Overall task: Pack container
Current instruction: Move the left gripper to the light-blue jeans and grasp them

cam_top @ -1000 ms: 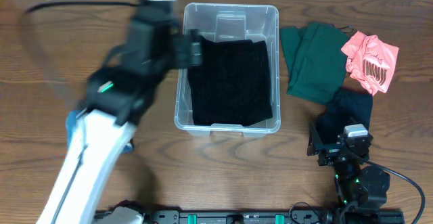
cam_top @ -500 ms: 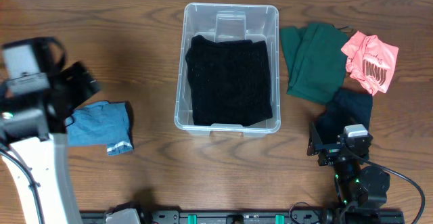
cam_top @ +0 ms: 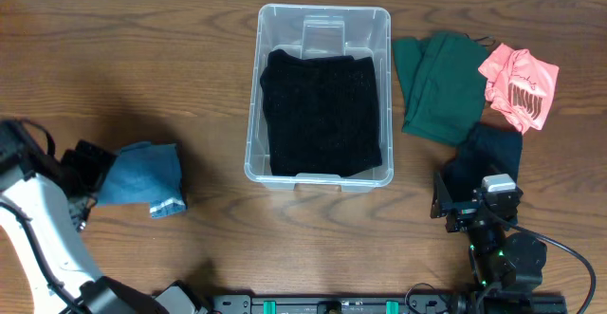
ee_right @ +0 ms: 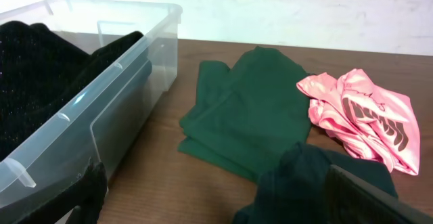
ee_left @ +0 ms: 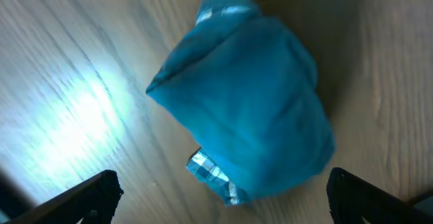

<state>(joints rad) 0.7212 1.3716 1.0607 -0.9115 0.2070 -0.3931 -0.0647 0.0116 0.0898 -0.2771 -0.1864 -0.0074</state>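
The blue denim garment (cam_top: 149, 174) is lying free, and its near end (ee_left: 270, 172) fits between my open fingers, so my left gripper should keep going down until it pinches that cloth.
The clear plastic container (cam_top: 252, 115) stands at the table's back middle with a black knit garment (cam_top: 321, 115) folded inside; both also show in the right wrist view, the container (ee_right: 128, 88) and the black garment (ee_right: 40, 68). A blue denim garment (cam_top: 144, 176) lies on the table at the left, and in the middle of the left wrist view (ee_left: 250, 109), with bare table around it. My left gripper (cam_top: 87, 170) is open, just left of the denim, fingers (ee_left: 88, 195) wide on either side of it. My right gripper (cam_top: 453, 198) rests open at the front right, over a dark navy garment (cam_top: 491, 151).
A dark green garment (cam_top: 441, 84) lies right of the container, also seen in the right wrist view (ee_right: 250, 116). A pink garment (cam_top: 517, 84) lies at the far right, likewise in the right wrist view (ee_right: 358, 119). The navy garment (ee_right: 304, 183) sits under my right fingers.
My left arm swung from the container's left rim out to the far left and down, reaching the blue denim garment. The right arm has not moved.
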